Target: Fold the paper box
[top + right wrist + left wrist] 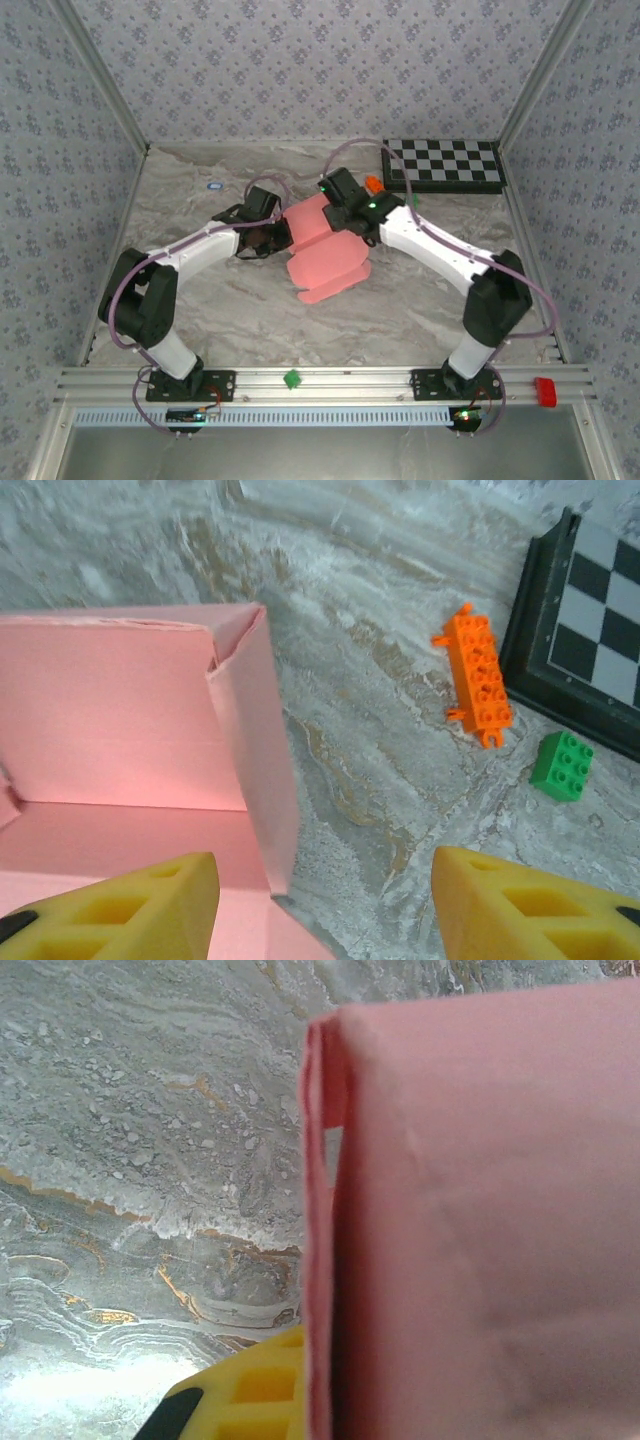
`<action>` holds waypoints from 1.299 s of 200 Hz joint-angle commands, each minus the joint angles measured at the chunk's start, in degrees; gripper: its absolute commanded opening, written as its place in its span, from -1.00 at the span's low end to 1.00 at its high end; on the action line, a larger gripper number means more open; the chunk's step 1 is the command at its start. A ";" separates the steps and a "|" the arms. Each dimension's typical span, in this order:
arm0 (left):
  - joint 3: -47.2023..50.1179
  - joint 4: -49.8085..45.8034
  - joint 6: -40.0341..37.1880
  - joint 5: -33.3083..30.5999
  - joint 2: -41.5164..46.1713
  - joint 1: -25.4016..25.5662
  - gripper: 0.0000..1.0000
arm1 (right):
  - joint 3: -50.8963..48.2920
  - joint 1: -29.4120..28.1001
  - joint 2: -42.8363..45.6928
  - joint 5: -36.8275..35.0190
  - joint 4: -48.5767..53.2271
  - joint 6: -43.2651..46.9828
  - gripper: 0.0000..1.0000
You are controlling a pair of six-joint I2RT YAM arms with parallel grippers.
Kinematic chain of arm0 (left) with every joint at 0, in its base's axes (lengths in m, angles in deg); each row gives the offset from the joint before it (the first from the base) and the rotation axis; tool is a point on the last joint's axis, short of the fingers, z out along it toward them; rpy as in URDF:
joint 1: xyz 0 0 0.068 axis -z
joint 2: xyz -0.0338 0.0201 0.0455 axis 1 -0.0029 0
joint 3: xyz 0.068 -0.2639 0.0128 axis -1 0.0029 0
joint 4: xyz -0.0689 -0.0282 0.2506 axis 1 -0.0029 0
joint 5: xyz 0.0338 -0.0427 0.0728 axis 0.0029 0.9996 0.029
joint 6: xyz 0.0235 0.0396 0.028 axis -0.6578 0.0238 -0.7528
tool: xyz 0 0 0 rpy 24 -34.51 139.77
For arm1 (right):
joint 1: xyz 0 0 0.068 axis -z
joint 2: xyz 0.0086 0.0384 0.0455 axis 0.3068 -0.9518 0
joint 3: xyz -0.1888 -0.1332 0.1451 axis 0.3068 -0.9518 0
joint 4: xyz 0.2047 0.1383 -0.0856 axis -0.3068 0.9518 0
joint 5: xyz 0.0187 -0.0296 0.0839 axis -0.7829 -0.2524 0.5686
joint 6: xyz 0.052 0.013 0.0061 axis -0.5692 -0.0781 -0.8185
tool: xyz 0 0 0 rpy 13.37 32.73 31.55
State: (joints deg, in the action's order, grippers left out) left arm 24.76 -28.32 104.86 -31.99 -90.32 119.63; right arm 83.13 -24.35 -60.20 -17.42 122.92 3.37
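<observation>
Next, my right gripper withdraws, takes the lid's outer edge and turns the box around, since the paper box's lid lies on my side with its tray beyond.
The paper box is salmon-pink card, half raised, lying mid-table between both arms. In the left wrist view a folded wall of the paper box stands upright, and my left gripper is shut on its edge. One yellow finger presses the card; the other is hidden behind it. My right gripper is open and empty, straddling the box's upright side wall. Its left finger hangs over the box floor, its right finger over bare table. From above, the right gripper sits at the box's far edge.
A long orange block and a small green block lie on the marble right of the box. Beside them is the checkerboard at the back right. A small blue item lies at the back left.
</observation>
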 commanded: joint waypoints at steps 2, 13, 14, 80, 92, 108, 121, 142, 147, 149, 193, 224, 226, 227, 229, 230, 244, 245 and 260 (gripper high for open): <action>0.29 3.82 5.45 -1.59 2.21 0.50 -1.00 | -2.80 2.15 7.38 3.88 -2.25 -2.04 0.19; 1.61 6.24 8.26 -2.11 3.40 0.56 -1.00 | -4.97 3.86 10.63 7.28 -3.47 -3.54 0.19; 1.73 6.57 8.52 -2.15 3.56 0.54 -1.00 | -5.21 4.01 10.95 7.58 -3.56 -3.71 0.19; 3.96 6.04 28.27 -13.54 8.75 3.16 -1.00 | -22.23 15.80 26.41 28.48 -14.09 -12.96 0.21; 4.10 5.17 31.38 -14.52 9.11 3.80 -1.00 | -24.33 16.73 27.87 30.24 -15.81 -14.29 0.22; 4.71 5.38 35.31 -14.75 9.71 4.63 -1.00 | -26.90 17.20 29.17 32.68 -17.42 -16.68 0.22; 5.16 5.57 38.42 -14.70 10.14 5.21 -1.00 | -29.33 17.34 30.06 34.59 -19.77 -19.05 0.21; 5.19 5.55 42.05 -15.09 10.72 6.42 -1.00 | -33.95 17.33 31.34 36.33 -24.71 -23.12 0.20; 5.14 5.22 42.89 -15.22 10.84 6.57 -1.00 | -34.87 17.29 31.56 36.53 -25.78 -23.94 0.19; 5.11 5.09 43.33 -15.21 10.94 6.63 -1.00 | -35.21 17.26 31.68 36.67 -26.19 -24.19 0.19; 4.40 2.71 47.93 -14.82 11.94 7.35 -1.00 | -40.93 17.26 32.41 37.30 -31.59 -26.59 0.17; 3.52 1.53 48.40 -14.89 12.16 7.41 -1.00 | -41.61 17.30 31.06 40.24 -33.69 -26.27 0.15; 3.52 1.42 48.40 -14.91 12.15 7.36 -1.00 | -41.68 17.27 30.94 40.47 -33.82 -26.22 0.15; 3.47 1.39 48.37 -14.89 12.20 7.37 -1.00 | -41.71 17.26 30.91 40.62 -33.94 -26.21 0.15; 3.37 1.32 48.39 -14.87 12.12 7.37 -1.00 | -41.66 17.32 30.77 40.90 -34.10 -26.23 0.15; 3.40 1.34 48.41 -14.82 12.09 7.38 -1.00 | -41.70 17.33 30.64 41.00 -34.21 -26.21 0.15; 3.25 1.29 48.74 -14.53 11.95 7.39 -1.00 | -41.61 17.06 29.63 41.82 -35.11 -26.29 0.14; 3.25 1.28 48.76 -14.48 11.92 7.38 -1.00 | -41.58 17.03 29.59 41.81 -35.16 -26.33 0.14; 3.25 1.21 49.42 -14.08 11.65 7.46 -1.00 | -41.64 16.99 28.50 41.64 -35.52 -26.64 0.13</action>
State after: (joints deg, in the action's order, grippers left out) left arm 29.96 -25.41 150.47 -45.50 -80.03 126.72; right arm 42.06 -7.26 -30.15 22.20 90.05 -22.20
